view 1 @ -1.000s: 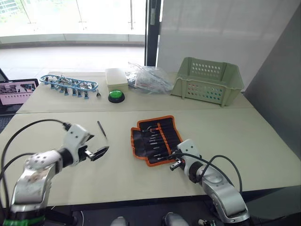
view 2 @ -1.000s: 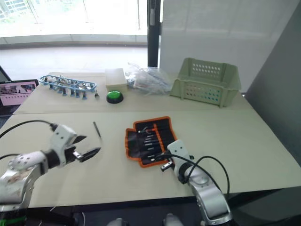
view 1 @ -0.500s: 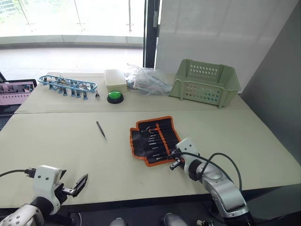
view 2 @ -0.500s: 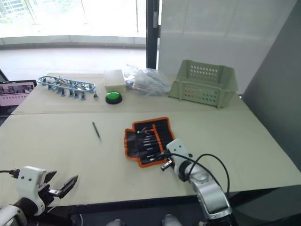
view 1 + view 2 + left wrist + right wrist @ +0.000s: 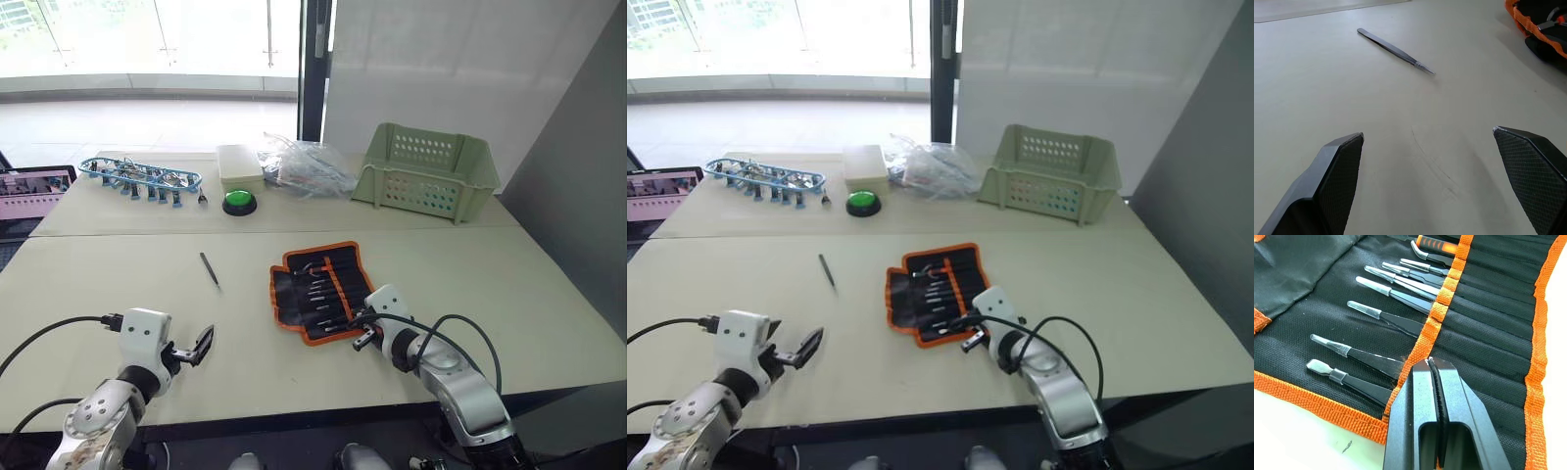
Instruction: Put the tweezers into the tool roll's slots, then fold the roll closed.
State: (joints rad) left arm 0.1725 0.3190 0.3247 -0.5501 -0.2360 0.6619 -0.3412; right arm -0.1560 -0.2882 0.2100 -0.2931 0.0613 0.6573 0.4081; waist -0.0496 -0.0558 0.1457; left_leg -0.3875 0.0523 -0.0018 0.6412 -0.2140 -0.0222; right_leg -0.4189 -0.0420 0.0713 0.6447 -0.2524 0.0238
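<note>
I expect the loose tweezers (image 5: 210,272) to slide in blunt end first, with the tip still showing, when I push them in, because the stored tweezers' pale tips (image 5: 319,292) stick out past the tool roll's orange strip.
The tool roll (image 5: 323,289) lies unfolded near the table's middle, black with orange edging. Several tweezers (image 5: 1386,320) sit in the slots (image 5: 1400,325) on one side of the orange strip (image 5: 1442,303), their pale tips sticking out. The slots on the strip's other side (image 5: 1493,333) hold the tweezers' handles. One loose tweezers (image 5: 210,269) lies on the table to the roll's left, pointed end toward me (image 5: 1396,50). My right gripper (image 5: 1430,363) is shut with nothing in it, its tips over the roll's near edge by the strip. My left gripper (image 5: 1427,133) hangs open near the table's front, short of the loose tweezers.
A pale green basket (image 5: 426,171) stands at the back right. Along the back are clear plastic bags (image 5: 309,166), a white box (image 5: 241,164), a green button (image 5: 241,201) and a blue rack of clips (image 5: 142,176). A screen (image 5: 34,191) sits at far left.
My left arm pulled back from beside the loose tweezers to the table's front edge, then came forward a little; its gripper stayed open. The right gripper has not moved.
</note>
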